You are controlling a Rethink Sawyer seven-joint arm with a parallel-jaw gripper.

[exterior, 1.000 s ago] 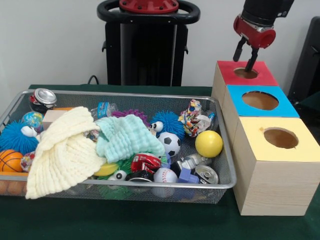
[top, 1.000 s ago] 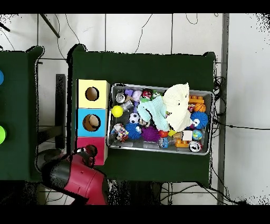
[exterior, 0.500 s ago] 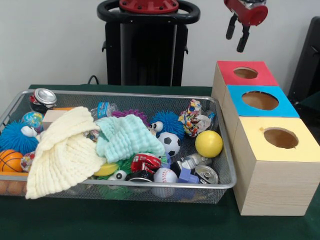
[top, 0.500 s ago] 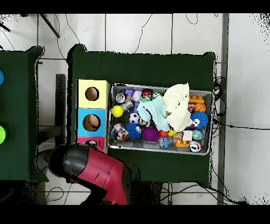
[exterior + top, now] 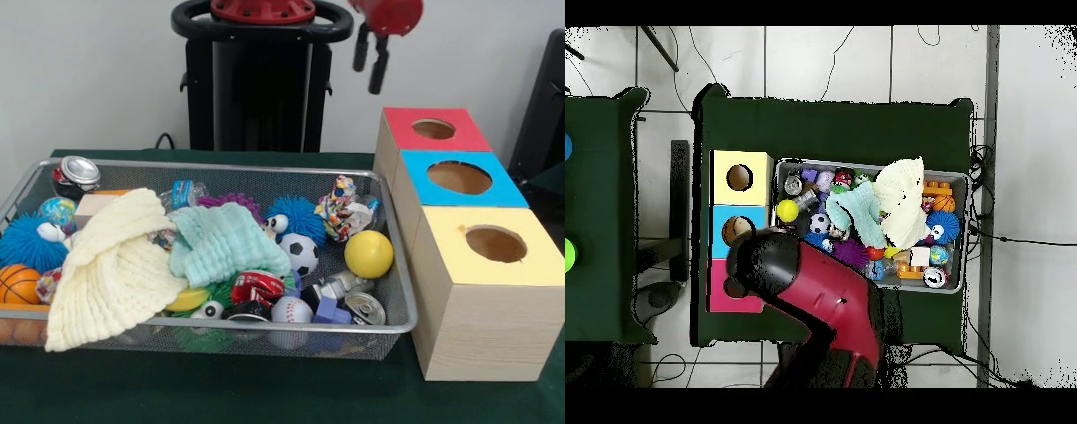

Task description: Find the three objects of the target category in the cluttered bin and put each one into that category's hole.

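The cream cloth (image 5: 119, 265) is lying in a hump with a yellow tip poking out (image 5: 188, 299), so I should expect a banana and balls to be hidden beneath it.
My gripper (image 5: 369, 79) hangs high above the table, between the wire bin (image 5: 221, 164) and the red box (image 5: 402, 124), open with nothing between its fingers. The bin holds a yellow ball (image 5: 368, 254), a soccer ball (image 5: 303, 253), a baseball (image 5: 291, 311), a basketball (image 5: 18, 284), cans (image 5: 78, 172) (image 5: 364, 308), a crushed red can (image 5: 256, 287) and blue spiky balls (image 5: 300, 215). A cream cloth (image 5: 110, 265) and a mint cloth (image 5: 225, 240) cover the items beneath them. In the overhead view the red arm (image 5: 815, 300) hides the gripper.
Beside the bin stand the red box, a blue box (image 5: 415, 168) and a yellow box (image 5: 450, 247), each with a round hole on top. Overhead, the arm covers most of the red box (image 5: 717, 290) and the bin's near-left corner. A crumpled wrapper (image 5: 344, 208) lies near the yellow ball.
The gripper rose out of the red box's hole and moved left in the front view, toward the bin. Overhead, the arm swung across the red box onto the bin's corner.
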